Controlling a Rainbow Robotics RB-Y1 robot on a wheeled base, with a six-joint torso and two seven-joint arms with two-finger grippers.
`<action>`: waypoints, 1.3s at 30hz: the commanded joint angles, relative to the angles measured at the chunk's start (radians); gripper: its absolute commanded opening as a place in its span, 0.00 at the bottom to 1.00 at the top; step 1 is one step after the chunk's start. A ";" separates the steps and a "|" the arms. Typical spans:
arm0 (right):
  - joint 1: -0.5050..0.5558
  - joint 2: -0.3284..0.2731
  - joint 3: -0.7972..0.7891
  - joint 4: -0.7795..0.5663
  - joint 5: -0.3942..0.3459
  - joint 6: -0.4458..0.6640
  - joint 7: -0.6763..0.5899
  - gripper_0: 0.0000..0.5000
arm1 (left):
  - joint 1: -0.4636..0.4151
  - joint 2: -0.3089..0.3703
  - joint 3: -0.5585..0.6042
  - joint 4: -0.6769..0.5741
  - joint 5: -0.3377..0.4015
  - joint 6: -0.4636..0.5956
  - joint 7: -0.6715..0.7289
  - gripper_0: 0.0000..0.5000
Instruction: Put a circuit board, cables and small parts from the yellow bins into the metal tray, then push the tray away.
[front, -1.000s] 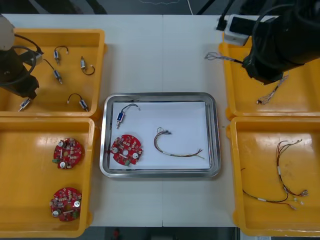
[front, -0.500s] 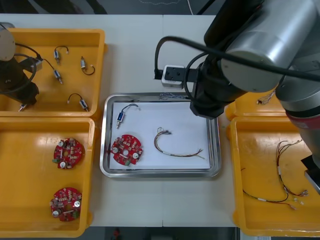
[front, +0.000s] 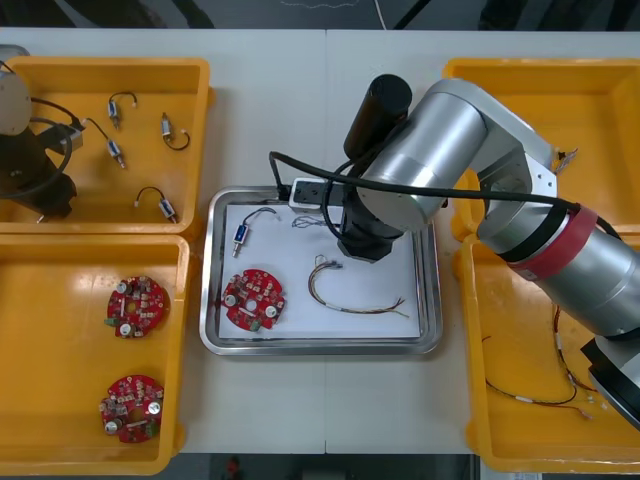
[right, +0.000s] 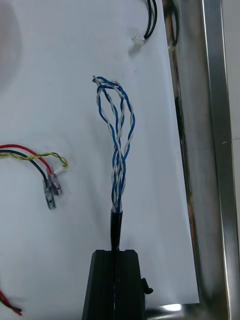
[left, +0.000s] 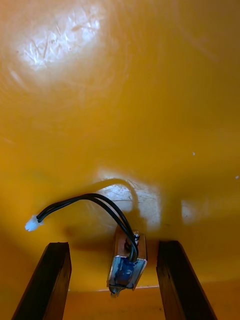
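Note:
The black lead curves up clear of its shadow, so the lead will keep that curve rather than sag when the robot lifts the small metal part.
The metal tray, white inside, holds a red circuit board, a small metal part with a black lead, and a red and yellow cable. My right gripper is shut on one end of a twisted blue and white cable, which hangs low over the tray's white floor by its far rim. From above, the right gripper and the blue and white cable are at the tray's far middle. My left gripper is open in the far left bin, a small metal part between its fingers.
The far left yellow bin holds several small metal parts. Two circuit boards lie in the near left bin. Red and black cables lie in the near right bin. My right arm spans from the right bins to the tray.
My right arm has swung from the far right bin to over the tray, carrying the blue and white cable. The left gripper has edged slightly nearer within its bin.

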 joint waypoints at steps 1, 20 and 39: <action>-0.043 0.018 0.042 0.031 0.033 -0.043 -0.014 0.00 | 0.023 0.009 0.004 -0.008 -0.008 -0.022 -0.129 1.00; -0.044 0.015 0.050 0.090 0.079 -0.065 0.032 0.97 | 0.021 0.038 0.082 -0.094 0.010 0.025 -0.103 0.00; -0.024 0.026 -0.161 -0.188 0.039 0.339 -0.016 1.00 | 0.023 0.039 0.177 -0.498 -0.011 0.343 0.264 0.00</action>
